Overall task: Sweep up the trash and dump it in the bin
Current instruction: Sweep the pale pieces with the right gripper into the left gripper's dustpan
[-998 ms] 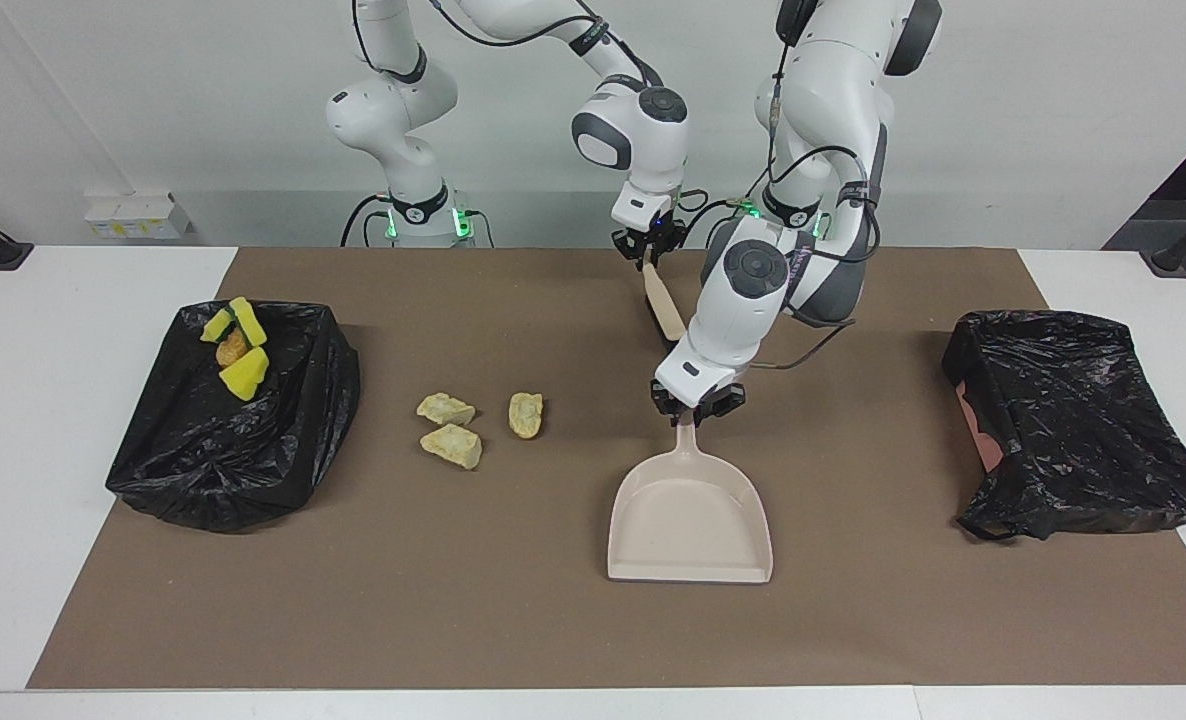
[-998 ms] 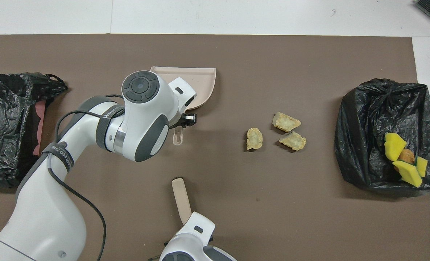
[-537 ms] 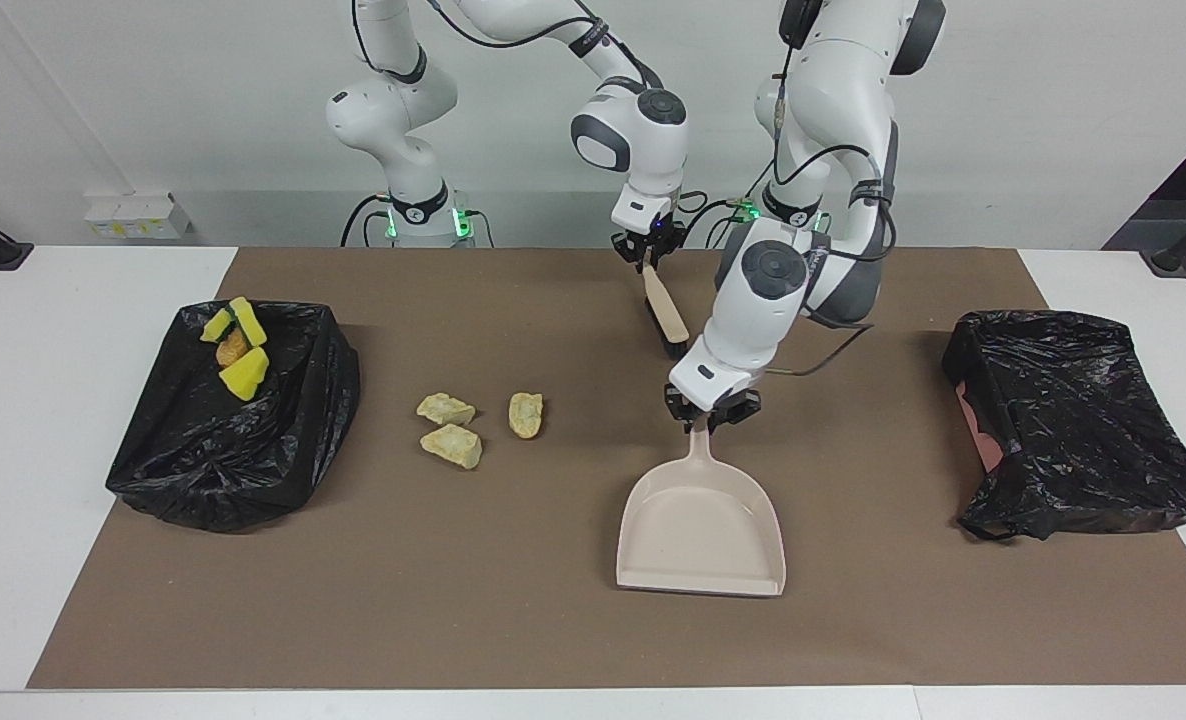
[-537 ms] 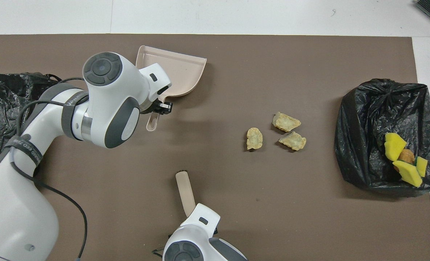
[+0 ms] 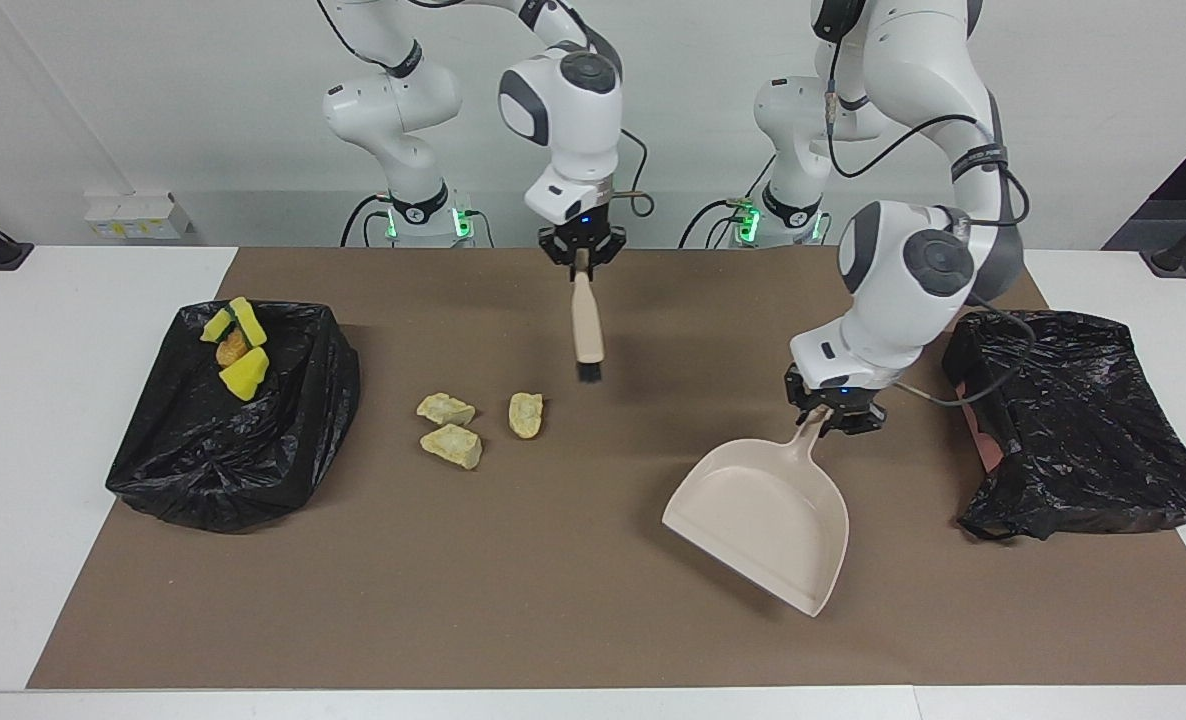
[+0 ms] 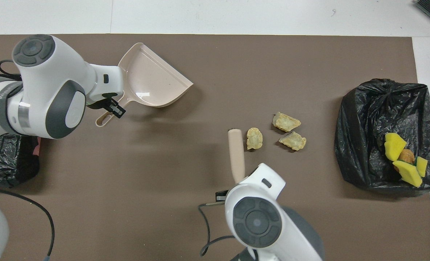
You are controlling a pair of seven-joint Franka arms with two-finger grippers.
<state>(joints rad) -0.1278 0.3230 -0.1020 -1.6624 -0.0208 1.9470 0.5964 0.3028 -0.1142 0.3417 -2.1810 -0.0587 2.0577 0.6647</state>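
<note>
My left gripper should turn the dustpan's edge toward the chunks (image 6: 255, 138) and lower it beside them, because the dustpan hangs with its edge (image 6: 168, 63) facing past the pale chunks.
Three pale crumbly trash chunks (image 5: 473, 425) (image 6: 254, 138) lie on the brown mat (image 5: 513, 600). Bright yellow and orange-brown trash (image 5: 238, 350) (image 6: 403, 159) sits in the black-bagged bin (image 5: 293, 410) (image 6: 363, 119) at the right arm's end of the table. My left gripper (image 5: 831, 418) (image 6: 110, 107) is shut on the handle of the beige dustpan (image 5: 763, 520) (image 6: 153, 79), which hangs tilted over the mat. My right gripper (image 5: 581, 258) is shut on the beige brush (image 5: 586, 330) (image 6: 236, 152), bristles down beside the nearest pale chunk.
A second black bag (image 5: 1073, 430) (image 6: 4, 163) lies at the left arm's end of the table, next to the left arm's wrist. White table (image 5: 53, 330) borders the mat on all sides but the one where the arms are mounted.
The left arm swung the dustpan toward its own end of the table and turned it. The right arm carried the brush toward the pale chunks.
</note>
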